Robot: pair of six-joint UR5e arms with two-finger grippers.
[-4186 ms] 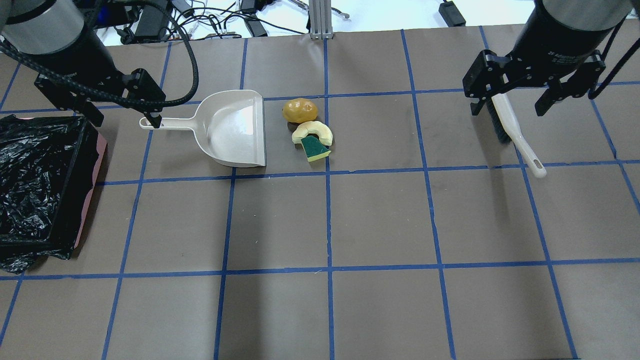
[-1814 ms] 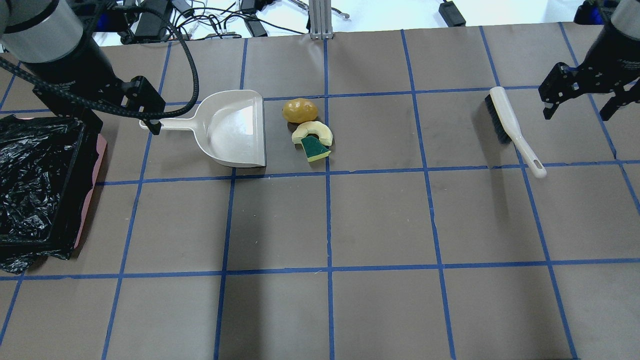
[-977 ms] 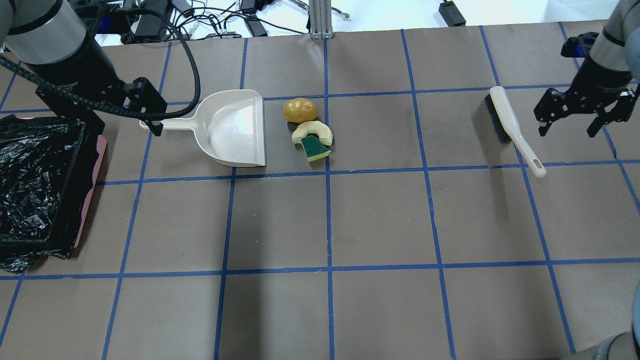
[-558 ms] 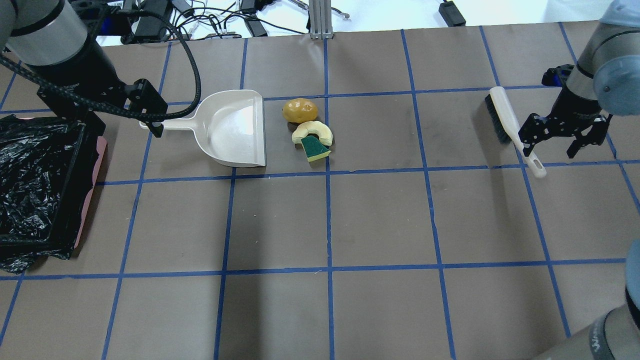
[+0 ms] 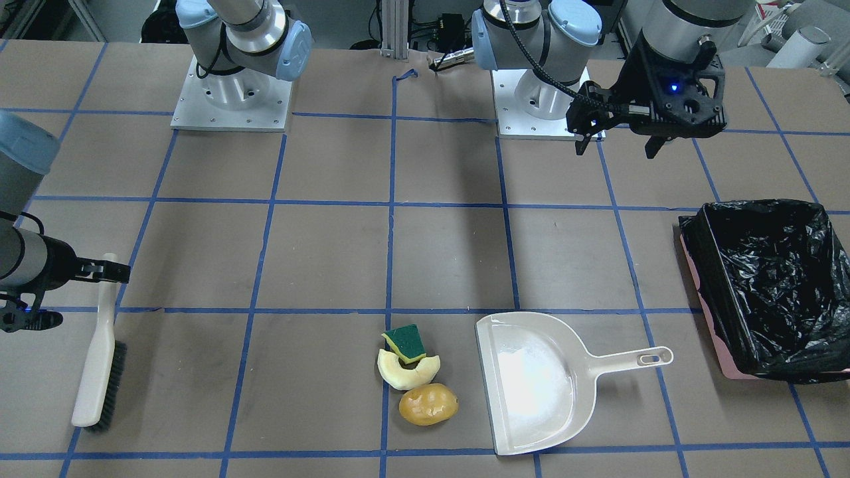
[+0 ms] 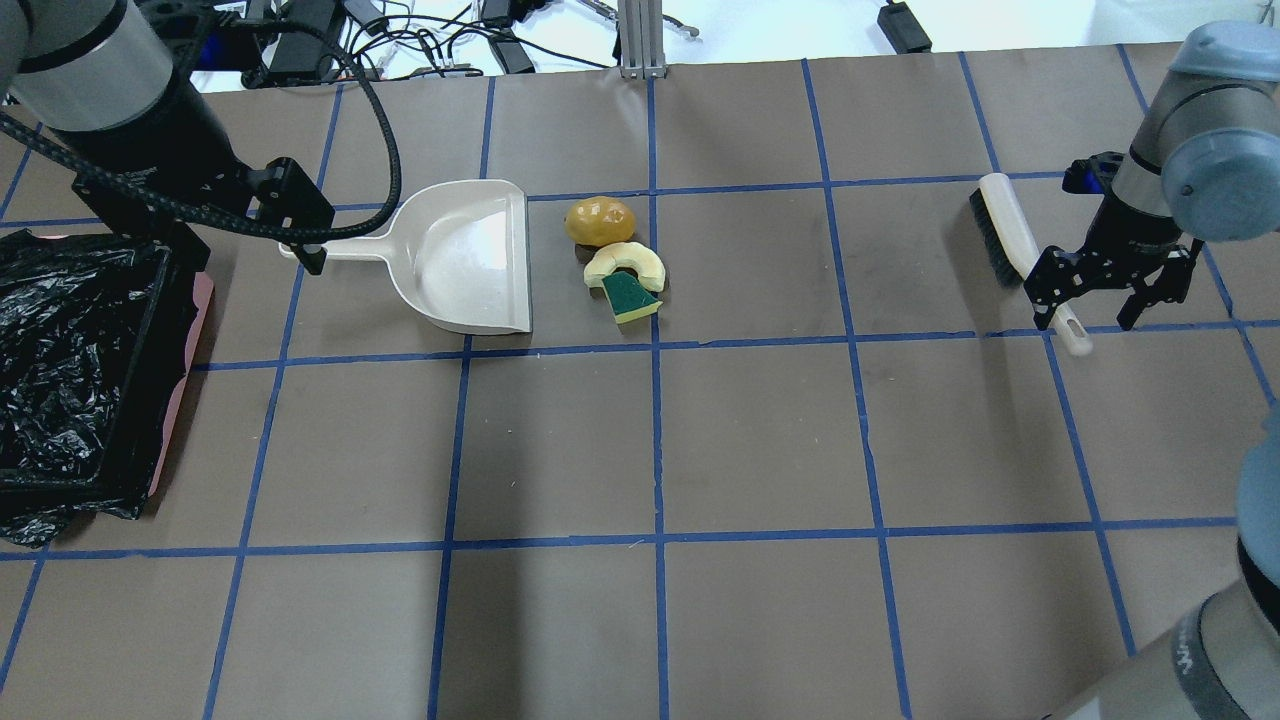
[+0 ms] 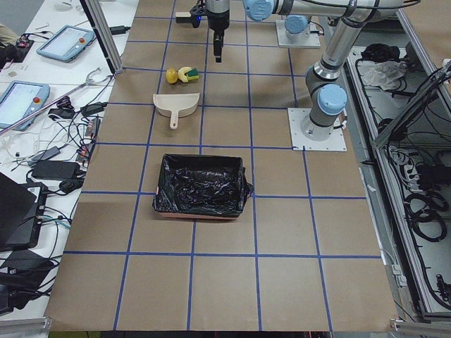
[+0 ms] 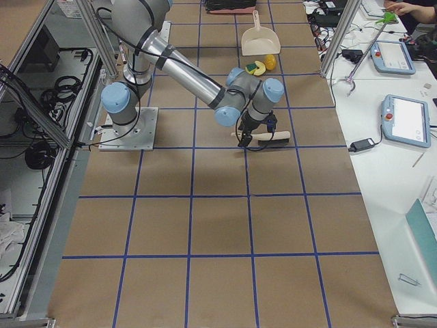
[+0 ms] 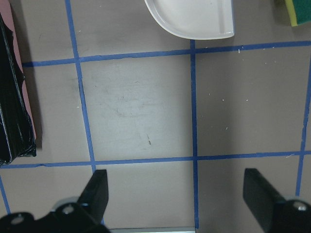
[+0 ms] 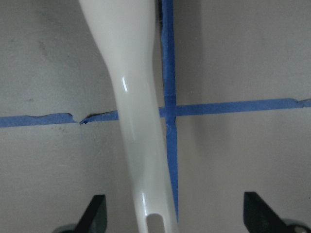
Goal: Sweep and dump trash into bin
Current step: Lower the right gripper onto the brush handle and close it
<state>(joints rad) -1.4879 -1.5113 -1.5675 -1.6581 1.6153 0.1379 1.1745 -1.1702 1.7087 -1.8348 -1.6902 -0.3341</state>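
The trash (image 5: pixel 408 371) is in a tight group facing the dustpan's flat open edge (image 5: pixel 487 387), so I expect all the pieces to slide in together as I push the brush.
The trash lies in a tight group: a yellow-brown lump (image 6: pixel 600 221), a pale crescent slice (image 6: pixel 625 262) and a green-topped sponge piece (image 6: pixel 630 297), just right of the beige dustpan (image 6: pixel 465 255). The bin (image 6: pixel 70 370), pink with a black bag, stands at the left edge. My left gripper (image 6: pixel 245 255) hangs open and empty, high above bare table between the dustpan and the left arm's base (image 5: pixel 637 359). My right gripper (image 6: pixel 1087 322) is open, low over the beige brush (image 6: pixel 1005 235). In the right wrist view the brush handle (image 10: pixel 141 145) runs between the fingers, closer to the left one (image 10: pixel 95 213).
The table is brown paper with a blue tape grid (image 6: pixel 655 440). Both arm bases (image 5: pixel 232 93) stand at the robot's side. Cables and gear (image 6: pixel 400 40) lie beyond the far edge. Tablets and a person's hand (image 8: pixel 403 8) are at the side benches.
My right gripper has swung from high over the brush head out to the right, then come down and in over the brush handle's end. The left gripper, dustpan and trash have stayed put.
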